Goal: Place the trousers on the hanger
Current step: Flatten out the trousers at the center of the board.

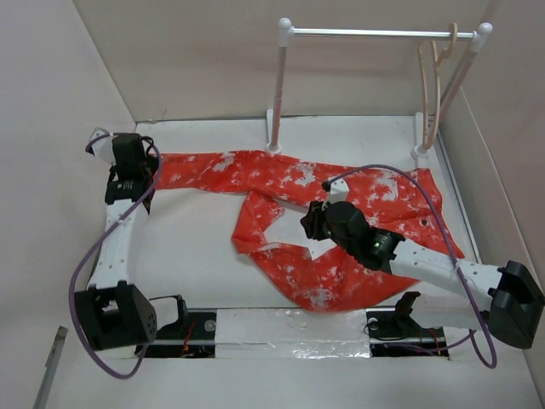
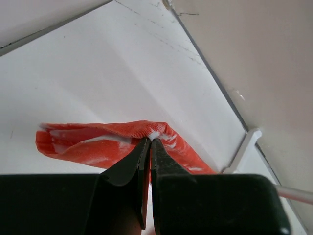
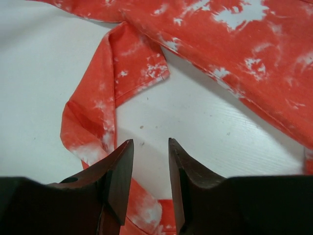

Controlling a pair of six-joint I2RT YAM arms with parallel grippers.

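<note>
My left gripper should grab the folded leg's loose end (image 1: 262, 204) and pull it out flat, because the trousers' folded leg (image 1: 246, 237) bends back toward the straight leg.
The orange-red trousers (image 1: 341, 221) with white blotches lie spread over the table, one leg running left, the other folded near the middle. My left gripper (image 1: 136, 166) is at the far left, shut on the end of the left leg (image 2: 112, 139); its jaws pinch the cloth edge in the left wrist view. My right gripper (image 1: 311, 226) hovers over the middle of the trousers, open and empty, its jaws over bare table between cloth folds (image 3: 122, 83). The pale beige hanger (image 1: 433, 85) hangs on the rack rail at the back right.
A white rack with a metal rail (image 1: 375, 34) stands at the back; its posts (image 1: 277, 102) meet the table near the trousers. Walls (image 1: 68, 85) enclose the table left, back and right. A taped strip (image 1: 289, 328) runs along the near edge.
</note>
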